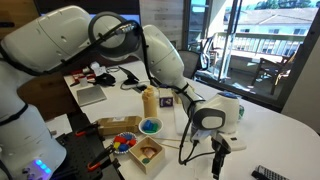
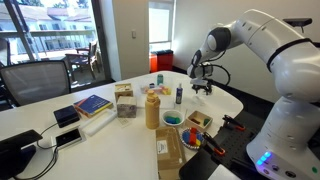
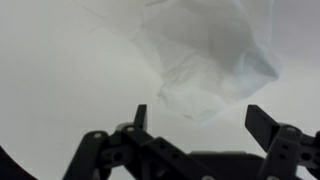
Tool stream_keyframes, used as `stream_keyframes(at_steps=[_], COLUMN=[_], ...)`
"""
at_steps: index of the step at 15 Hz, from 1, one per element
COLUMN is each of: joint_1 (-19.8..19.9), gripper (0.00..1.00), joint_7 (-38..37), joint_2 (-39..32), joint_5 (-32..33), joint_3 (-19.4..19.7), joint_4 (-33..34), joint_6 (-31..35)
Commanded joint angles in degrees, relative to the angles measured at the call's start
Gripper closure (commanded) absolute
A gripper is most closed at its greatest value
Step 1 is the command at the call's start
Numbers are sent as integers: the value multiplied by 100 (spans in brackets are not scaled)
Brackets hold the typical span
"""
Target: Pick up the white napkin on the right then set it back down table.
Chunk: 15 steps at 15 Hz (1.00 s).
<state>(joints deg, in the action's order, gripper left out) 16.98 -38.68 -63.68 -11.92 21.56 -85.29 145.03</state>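
Observation:
The white napkin's near edge (image 3: 203,117) is beyond my gripper's open fingers, so I should move them over its crumpled near part (image 3: 208,88) and pinch that part before lifting.
In the wrist view a crumpled white napkin (image 3: 205,60) lies on the white table (image 3: 60,80). My gripper (image 3: 198,112) is open and empty, its two black fingers spread just short of the napkin's near edge and not touching it. In both exterior views the gripper (image 1: 218,158) (image 2: 203,86) points down over the white table, past the cluster of objects. I can just make out the napkin against the white table in the second exterior view.
A yellow bottle (image 1: 149,100) (image 2: 152,108), a white bowl (image 1: 150,126), a wooden box (image 1: 147,153), a small dark bottle (image 2: 180,94) and a book (image 2: 92,104) stand on the table. A dark remote (image 1: 268,174) lies near the front edge.

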Motion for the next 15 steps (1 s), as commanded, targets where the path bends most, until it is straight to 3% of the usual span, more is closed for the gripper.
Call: stream_keyframes(at_steps=[1,6,7,9,15], joint_1=[313,505,513,520,566], gripper=[0,0,25,32,80], joint_7=[-61,-16,-3,12,60], joint_2=[47,-65,-105,-157,-238], joint_5=[-361,-660,-680,-694,-792], joint_3=[-251,-532,-560,-598,-676], joint_4=[-112,8,35,66,86], joint_6=[8,-98,-126,-164,-104])
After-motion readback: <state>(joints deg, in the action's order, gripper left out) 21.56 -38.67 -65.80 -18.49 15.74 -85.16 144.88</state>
